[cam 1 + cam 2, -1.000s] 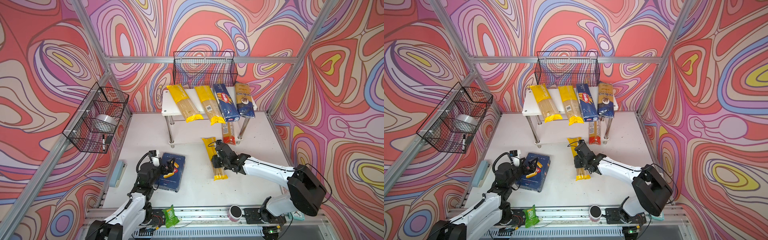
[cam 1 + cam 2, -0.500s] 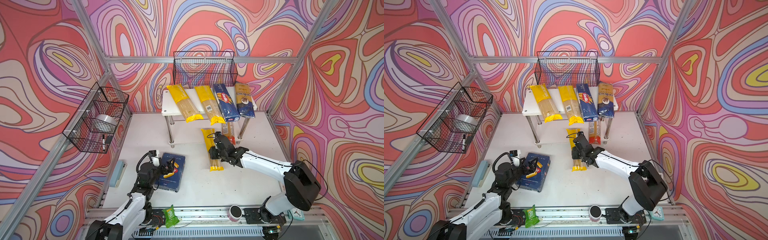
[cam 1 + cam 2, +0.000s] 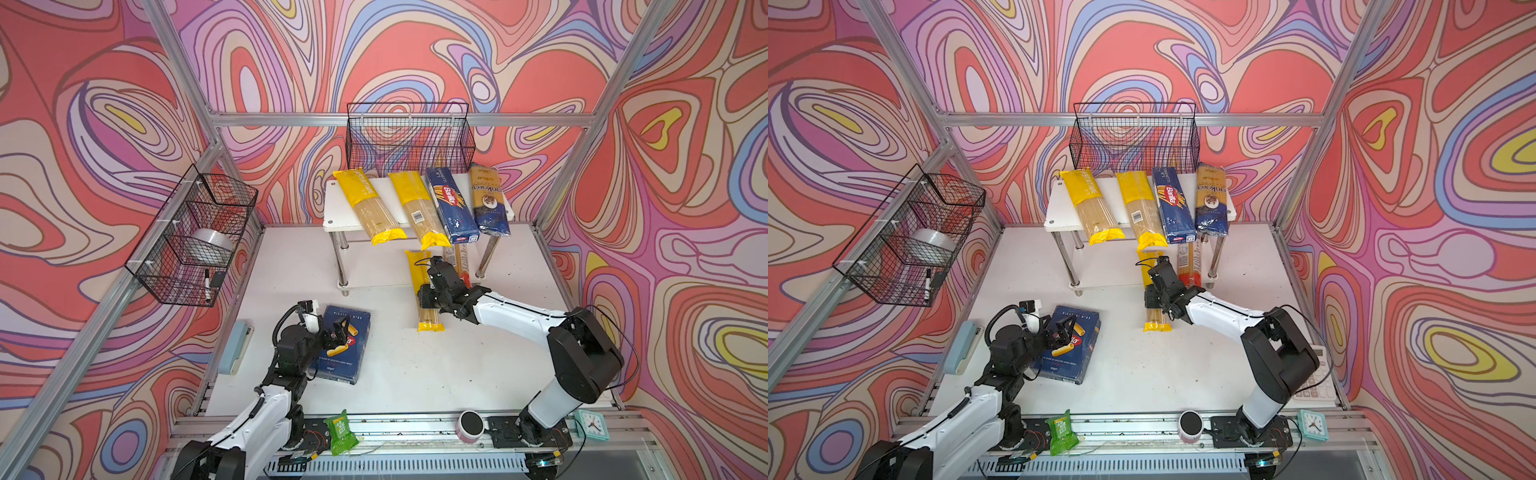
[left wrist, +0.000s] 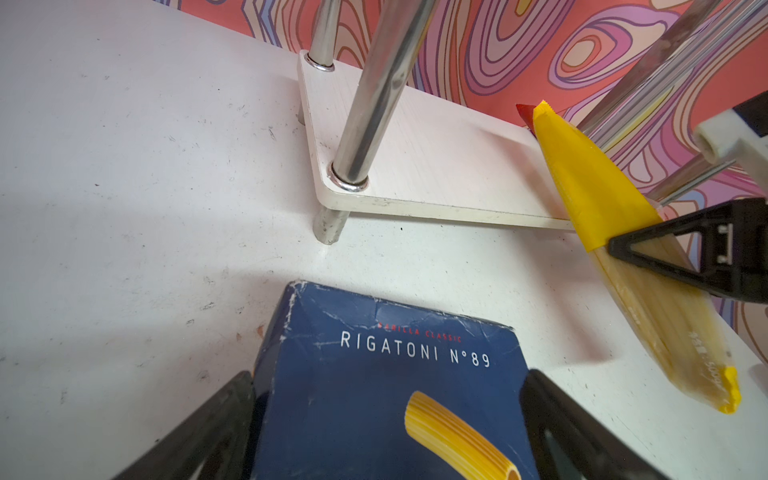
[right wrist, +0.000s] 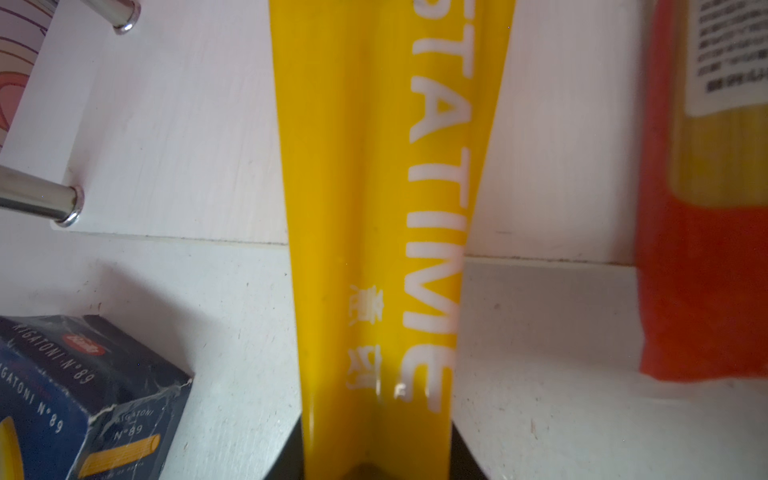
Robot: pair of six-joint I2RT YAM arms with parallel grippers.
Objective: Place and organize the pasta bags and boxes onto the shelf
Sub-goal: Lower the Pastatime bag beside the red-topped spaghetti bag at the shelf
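My right gripper is holding a bag, and the held bag's far end (image 3: 416,260) points into the free space (image 5: 564,136) beside the red-ended bag, so it should carry on deeper and release on the lower board.
My right gripper (image 3: 429,297) (image 5: 376,432) is shut on a yellow-ended spaghetti bag (image 3: 427,318) (image 5: 361,166). The bag's far end is in the air above the lower board of the shelf (image 3: 374,272), beside a red-ended bag (image 3: 459,259) (image 5: 706,270). The top board (image 3: 336,208) carries two yellow-ended bags (image 3: 370,203) (image 3: 419,212), the Barilla spaghetti box (image 3: 451,203) and the dark blue bag (image 3: 488,199). The rigatoni box (image 3: 347,357) (image 4: 374,374) lies flat on the table. My left gripper (image 3: 337,334) (image 4: 388,374) hovers over it, jaws wide apart.
Black wire baskets hang on the back wall (image 3: 409,137) and the left wall (image 3: 195,232); the left one holds a tape roll. Along the front rail sit a green snack packet (image 3: 340,430), a pink cup (image 3: 469,424) and a clock (image 3: 594,424). A blue stapler (image 3: 235,347) lies at the table's left edge.
My right gripper has carried the yellow-ended bag away from the table's front, and its far end is now above the lower board. The left arm and the rigatoni box have not moved.
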